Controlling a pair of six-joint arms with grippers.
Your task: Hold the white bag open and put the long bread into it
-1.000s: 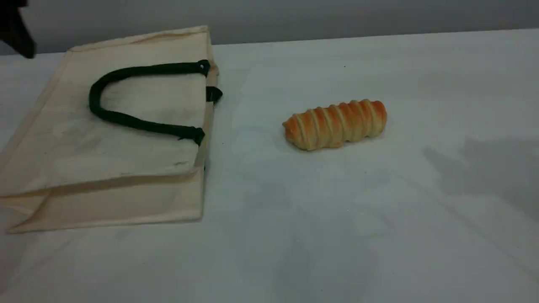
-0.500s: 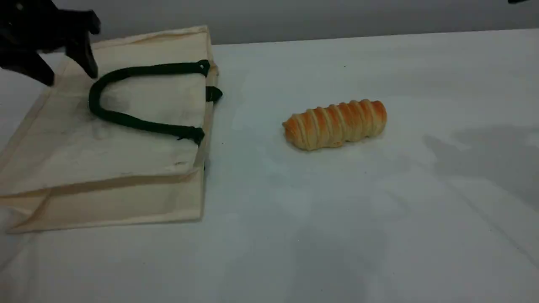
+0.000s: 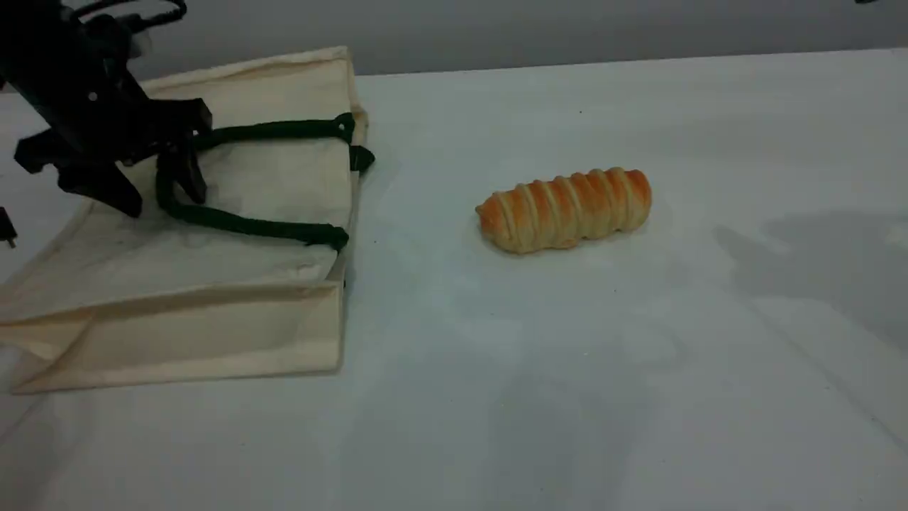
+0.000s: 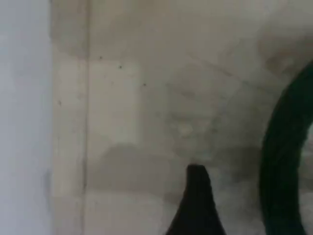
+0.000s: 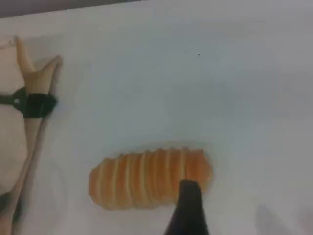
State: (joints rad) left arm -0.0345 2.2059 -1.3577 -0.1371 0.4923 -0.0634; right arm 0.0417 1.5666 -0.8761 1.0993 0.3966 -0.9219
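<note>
The white bag's opening (image 3: pixel 350 213) will come wide open when I lift the handle, because the dark green handle's ends (image 3: pixel 337 235) join the edge of the white bag's top panel.
The white bag (image 3: pixel 234 177) lies flat at the table's left, its mouth facing right. Its dark green handle (image 3: pixel 248 227) loops across the top panel. My left gripper (image 3: pixel 164 202) stands open on that panel, its fingers either side of the handle's bend. In the left wrist view one fingertip (image 4: pixel 195 196) hovers over the canvas (image 4: pixel 146 98) with the handle (image 4: pixel 281 161) to its right. The long bread (image 3: pixel 564 209) rests on the table right of the bag. In the right wrist view my right gripper's fingertip (image 5: pixel 188 205) overlaps the bread (image 5: pixel 146 178) but is still well away from it; nothing is held.
A white cloth (image 3: pixel 638 390) covers the table. A grey wall (image 3: pixel 567 28) runs behind its far edge. The bag's mouth edge (image 5: pixel 34 78) and a handle end (image 5: pixel 36 105) show at the left of the right wrist view.
My left arm has come down from the top left corner onto the bag, reaching the handle's bend. The handle's upper strand has shifted slightly. The bread has not moved.
</note>
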